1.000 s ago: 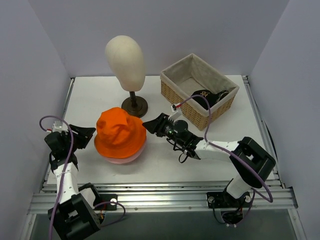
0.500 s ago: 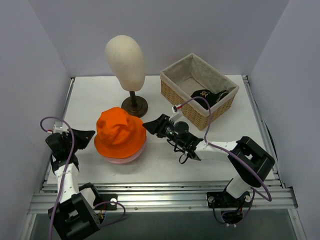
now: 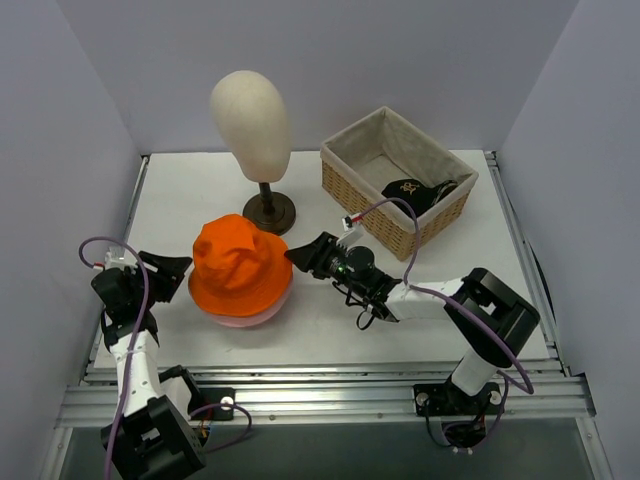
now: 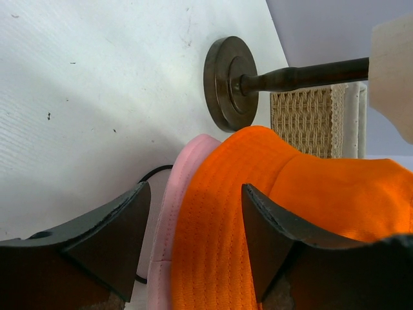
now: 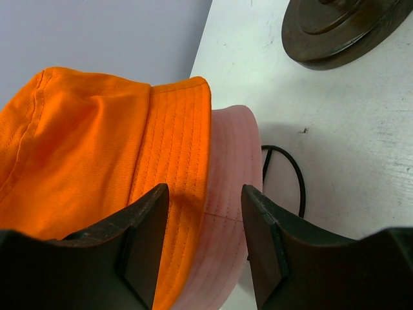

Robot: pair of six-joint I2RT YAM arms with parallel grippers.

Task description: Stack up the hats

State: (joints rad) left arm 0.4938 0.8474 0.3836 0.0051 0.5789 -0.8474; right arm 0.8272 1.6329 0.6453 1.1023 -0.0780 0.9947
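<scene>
The pink bucket hat sticks out at the stack's near edge, so next my left gripper steadies the stack's side while my right gripper goes there.
The orange bucket hat sits on top of the pink bucket hat, whose brim shows below it. Both show in the left wrist view, orange over pink, and in the right wrist view, orange over pink. My left gripper is open at the stack's left edge, brims between its jaws. My right gripper is open at the stack's right edge, jaws around both brims. A black cap with gold emblem lies in the basket. The tan cap is hidden.
A wicker basket stands at the back right. A cream mannequin head on a dark round stand stands behind the hats; its base shows in both wrist views. A thin black cord loop lies beside the pink brim.
My right gripper has moved down slightly at the hat stack. My left gripper has shifted very slightly. The hats have not moved.
</scene>
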